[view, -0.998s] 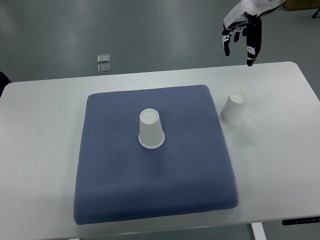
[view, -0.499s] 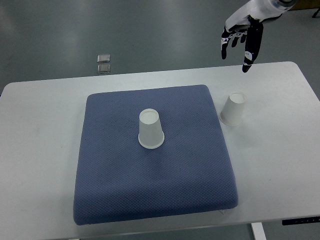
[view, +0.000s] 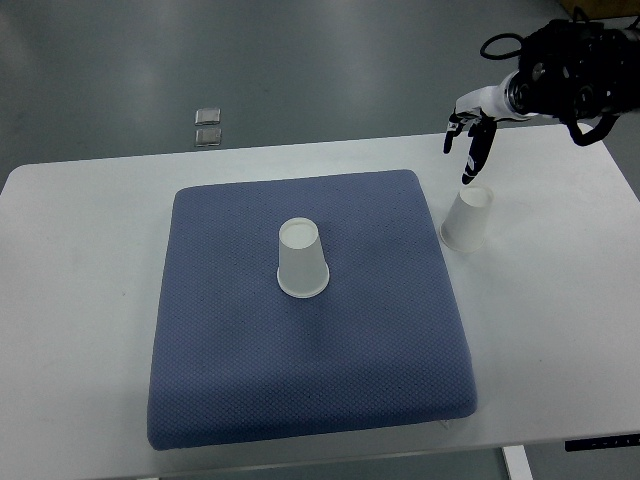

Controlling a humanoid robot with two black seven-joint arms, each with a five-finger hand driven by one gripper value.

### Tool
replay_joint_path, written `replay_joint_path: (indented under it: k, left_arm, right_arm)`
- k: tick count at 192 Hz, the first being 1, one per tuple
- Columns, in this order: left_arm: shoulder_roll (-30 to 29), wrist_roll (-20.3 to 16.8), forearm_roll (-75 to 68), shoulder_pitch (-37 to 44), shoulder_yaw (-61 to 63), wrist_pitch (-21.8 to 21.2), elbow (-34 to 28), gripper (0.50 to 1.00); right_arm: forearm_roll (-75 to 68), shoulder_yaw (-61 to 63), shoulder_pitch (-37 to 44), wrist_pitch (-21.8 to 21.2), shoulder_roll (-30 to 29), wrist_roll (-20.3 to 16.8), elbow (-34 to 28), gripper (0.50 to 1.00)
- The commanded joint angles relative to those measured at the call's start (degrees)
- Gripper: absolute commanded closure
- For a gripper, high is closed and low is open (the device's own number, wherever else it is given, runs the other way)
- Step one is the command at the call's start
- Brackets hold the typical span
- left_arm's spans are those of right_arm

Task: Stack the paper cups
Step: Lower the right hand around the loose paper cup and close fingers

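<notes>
The paper cup on the blue mat [view: 302, 258] gets narrower toward its top. I expect the second paper cup [view: 467, 218] to fit almost fully over it when I stack them.
An upside-down white paper cup [view: 302, 259] stands in the middle of the blue mat [view: 310, 350]. A second upside-down paper cup [view: 468, 218] stands on the white table just off the mat's right edge. My right hand [view: 469, 139] reaches in from the upper right, fingers spread and pointing down, hovering just above and behind that second cup without touching it. It holds nothing. The left arm does not show.
The white table [view: 80, 260] ends close beyond the hand at its far edge and at the right. Two small square metal plates [view: 208, 127] lie on the grey floor past the table's far edge.
The right hand has come down and toward the cup by the mat, and the dark forearm now shows at the upper right. Both cups are where they were.
</notes>
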State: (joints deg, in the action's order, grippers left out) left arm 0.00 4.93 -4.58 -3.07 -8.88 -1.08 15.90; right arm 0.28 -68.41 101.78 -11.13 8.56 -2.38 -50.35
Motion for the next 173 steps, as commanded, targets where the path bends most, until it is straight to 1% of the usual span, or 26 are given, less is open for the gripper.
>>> replay_joint_path:
  k: [1, 40, 61, 95, 129, 173]
  left_arm:
    - [0.0, 0.0, 0.0, 0.0, 0.0, 0.0, 0.0, 0.5]
    - [0.0, 0.0, 0.0, 0.1, 0.0, -0.1, -0.1, 0.5]
    - [0.0, 0.0, 0.0, 0.1, 0.1, 0.0, 0.0, 0.5]
    - [0.0, 0.0, 0.0, 0.1, 0.0, 0.0, -0.1, 0.5]
    - [0.0, 0.1, 0.0, 0.1, 0.1, 0.0, 0.0, 0.5]
    - [0.0, 0.0, 0.0, 0.1, 0.0, 0.0, -0.2, 0.5]
  right_arm:
    - [-0.5, 0.0, -2.1, 1.8, -1.0, -1.8, 0.3, 0.579]
    - [-0.5, 0.0, -6.0, 5.0, -1.0, -2.0, 1.1, 0.579]
    - [-0.6, 0.2, -8.5, 6.2, -1.0, -2.0, 3.2, 0.579]
    - [-0.5, 0.3, -10.5, 6.5, -1.0, -1.9, 4.3, 0.579]
    - [-0.6, 0.4, -11.2, 7.6, -1.0, -1.9, 4.4, 0.581]
    - [-0.5, 0.5, -11.7, 7.6, -1.0, -1.9, 4.4, 0.589]
